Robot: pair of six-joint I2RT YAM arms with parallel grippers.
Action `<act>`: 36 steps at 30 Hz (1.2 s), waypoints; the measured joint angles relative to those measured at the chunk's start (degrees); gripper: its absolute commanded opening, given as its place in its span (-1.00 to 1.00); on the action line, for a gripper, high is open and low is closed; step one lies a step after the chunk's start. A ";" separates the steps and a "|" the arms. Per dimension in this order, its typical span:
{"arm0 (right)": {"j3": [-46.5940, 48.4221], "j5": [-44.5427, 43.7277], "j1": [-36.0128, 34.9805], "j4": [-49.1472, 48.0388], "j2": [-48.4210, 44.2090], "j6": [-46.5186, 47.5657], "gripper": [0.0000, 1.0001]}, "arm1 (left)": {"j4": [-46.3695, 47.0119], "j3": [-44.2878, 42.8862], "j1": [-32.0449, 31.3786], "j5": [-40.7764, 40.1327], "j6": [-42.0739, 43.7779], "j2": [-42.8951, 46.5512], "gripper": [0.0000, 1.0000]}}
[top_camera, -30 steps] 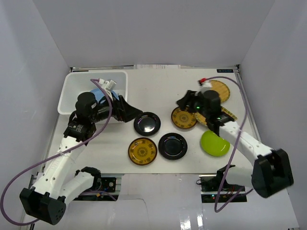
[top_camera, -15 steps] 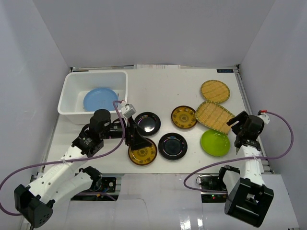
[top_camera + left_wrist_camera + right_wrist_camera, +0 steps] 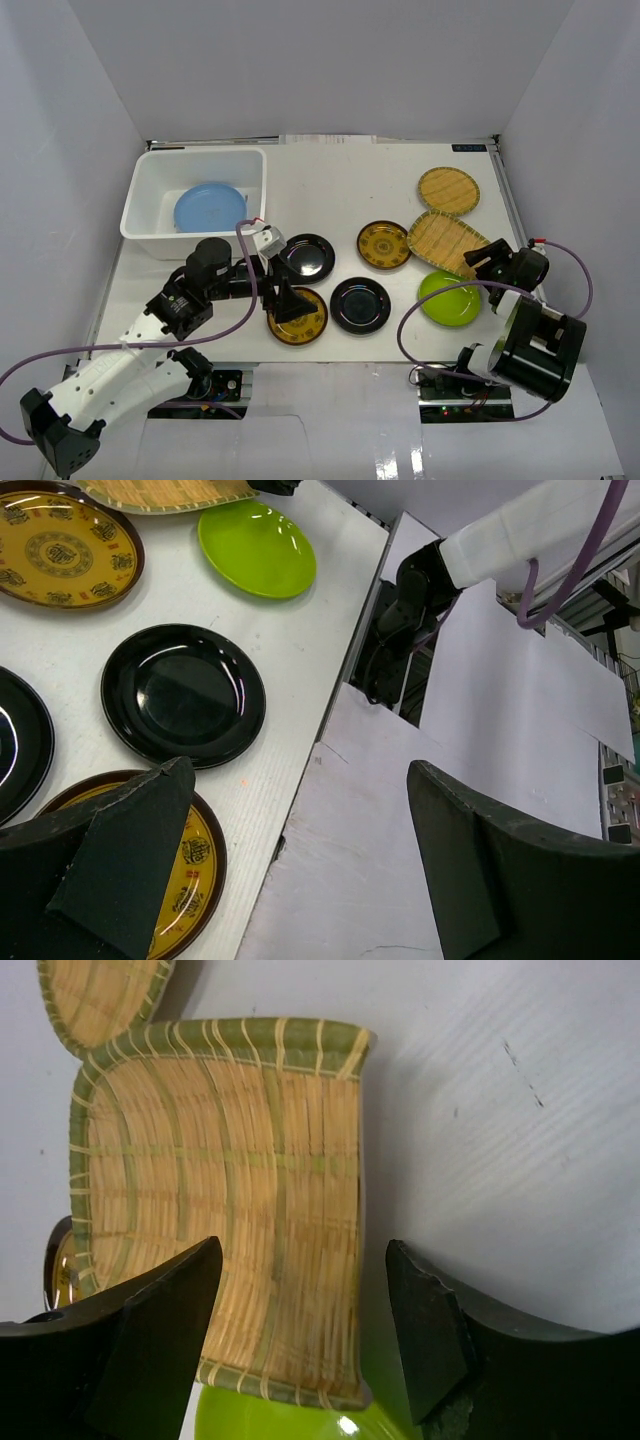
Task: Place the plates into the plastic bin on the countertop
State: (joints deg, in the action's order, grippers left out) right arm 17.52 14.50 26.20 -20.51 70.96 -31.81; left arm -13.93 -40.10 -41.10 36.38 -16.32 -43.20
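The rectangular tray (image 3: 443, 242) is resting over the green plate's rim (image 3: 445, 273), so when I lift the tray it will come free and leave the plate in place.
The white plastic bin (image 3: 140, 200) stands at the back left of the countertop (image 3: 340, 190) with the light blue plate (image 3: 208, 207) inside. Two black plates (image 3: 306, 257) (image 3: 360, 304), two gold-patterned plates (image 3: 384, 245) (image 3: 297, 315), the lime green plate (image 3: 448, 298) and two tan woven trays (image 3: 448, 190) (image 3: 445, 243) lie on the table. My left gripper (image 3: 283, 295) (image 3: 300, 850) is open and empty over the near gold plate (image 3: 190, 870). My right gripper (image 3: 478, 262) (image 3: 305, 1290) is open and empty, low over the near edge of the rectangular tray (image 3: 220, 1190) and the green plate (image 3: 280, 1420).
The table's near edge (image 3: 300, 740) runs clear of my left gripper. The rectangular tray overlaps the green plate's rim. White walls enclose the table on three sides. The right arm sits folded at the table's right edge.
My left arm has left the bin, with the blue plate lying in it, and swung to the near gold plate. My right arm has pulled back from the far gold plate to the right edge.
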 measured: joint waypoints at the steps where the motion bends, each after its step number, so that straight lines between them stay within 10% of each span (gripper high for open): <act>1: -0.04 0.90 0.24 -2.29 1.57 -0.55 0.37 | -0.15 0.00 -0.02 -0.22 0.04 -0.04 0.96; 14: -4.55 7.69 2.84 -19.96 6.27 -10.43 -0.81 | -1.11 0.00 -0.09 -3.96 0.85 -2.56 0.96; 27: -2.56 7.54 2.43 -7.61 -24.35 -11.02 -0.85 | 0.07 -4.09 -0.24 -7.04 -5.77 -10.69 0.96; 36: -2.05 12.76 -1.40 -8.41 -26.21 -17.38 -0.84 | 5.38 -8.00 -0.28 -10.01 -14.34 -18.80 0.93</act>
State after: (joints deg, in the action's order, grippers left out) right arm 15.46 27.27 24.80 -28.93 44.75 -49.19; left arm -8.56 -48.10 -41.39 26.37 -30.65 -62.00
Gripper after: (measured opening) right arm 0.101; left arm 0.977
